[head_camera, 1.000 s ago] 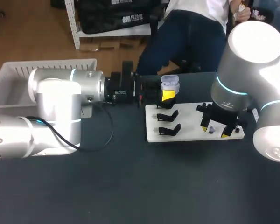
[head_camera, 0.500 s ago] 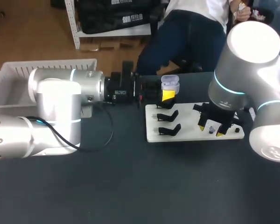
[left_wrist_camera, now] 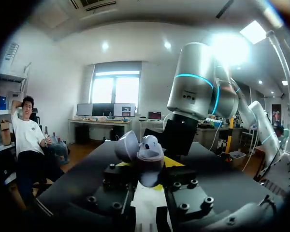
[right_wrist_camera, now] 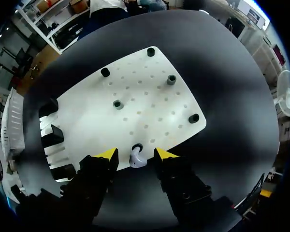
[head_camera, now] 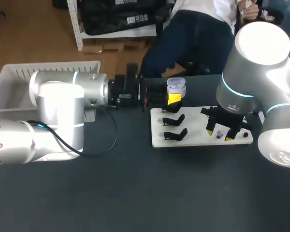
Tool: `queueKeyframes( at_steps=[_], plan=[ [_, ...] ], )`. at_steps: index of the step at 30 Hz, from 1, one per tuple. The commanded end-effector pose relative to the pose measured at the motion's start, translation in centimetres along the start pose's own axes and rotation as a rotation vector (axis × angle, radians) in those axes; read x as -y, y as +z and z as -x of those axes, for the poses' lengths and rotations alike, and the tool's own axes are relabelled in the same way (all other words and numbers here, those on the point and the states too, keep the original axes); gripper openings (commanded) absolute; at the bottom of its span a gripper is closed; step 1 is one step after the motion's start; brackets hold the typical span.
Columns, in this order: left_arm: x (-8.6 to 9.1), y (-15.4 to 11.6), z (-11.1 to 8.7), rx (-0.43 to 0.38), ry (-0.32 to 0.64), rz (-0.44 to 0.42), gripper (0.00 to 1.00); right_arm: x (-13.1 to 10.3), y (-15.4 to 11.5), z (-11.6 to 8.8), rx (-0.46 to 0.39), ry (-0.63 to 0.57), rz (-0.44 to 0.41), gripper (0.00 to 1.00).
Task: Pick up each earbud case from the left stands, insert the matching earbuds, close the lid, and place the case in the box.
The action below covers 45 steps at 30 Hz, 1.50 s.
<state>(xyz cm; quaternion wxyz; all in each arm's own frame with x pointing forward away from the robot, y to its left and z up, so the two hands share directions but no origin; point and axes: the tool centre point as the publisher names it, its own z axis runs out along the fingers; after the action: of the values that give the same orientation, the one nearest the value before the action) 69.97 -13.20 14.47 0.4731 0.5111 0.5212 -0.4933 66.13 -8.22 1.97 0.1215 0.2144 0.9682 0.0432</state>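
I expect the white earbud, which just sits in a dark peg's open rim, to come loose and leave the peg behind when I lift.
A lavender earbud case with its lid raised is held above the far left corner of the white board. My left gripper is shut on it. In the left wrist view the case sits between the fingers with the lid tipped back. My right gripper hangs over the board's near edge, fingers down. In the right wrist view it stands open around a small pale earbud seated on a peg, with neither yellow tip touching it.
Three bare black stands remain on the board's left side. Several short dark pegs dot the board. A white slatted box stands at the far left, behind my left arm.
My right gripper has shifted slightly left over the earbud and its fingers have drawn in a little. The left arm and case have not moved.
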Motion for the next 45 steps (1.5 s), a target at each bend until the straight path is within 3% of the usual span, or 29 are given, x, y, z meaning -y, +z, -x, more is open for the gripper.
queueKeyframes(
  at_steps=[1,26,34,45],
  plan=[
    [0.09,0.03,-0.11,0.005,0.004,0.004,0.0,0.18,-0.18,-0.09,0.009,0.005,0.004,0.45],
    [0.09,0.03,-0.11,0.005,0.004,0.004,0.0,0.06,-0.39,-0.13,0.012,0.013,0.006,0.41],
    [0.09,0.03,-0.11,0.005,0.004,0.004,0.0,0.08,-0.3,-0.33,0.008,0.015,0.006,0.34],
    [0.09,0.03,-0.11,0.005,0.004,0.004,0.0,0.09,-0.36,-0.44,0.009,0.013,0.005,0.36]
  ],
)
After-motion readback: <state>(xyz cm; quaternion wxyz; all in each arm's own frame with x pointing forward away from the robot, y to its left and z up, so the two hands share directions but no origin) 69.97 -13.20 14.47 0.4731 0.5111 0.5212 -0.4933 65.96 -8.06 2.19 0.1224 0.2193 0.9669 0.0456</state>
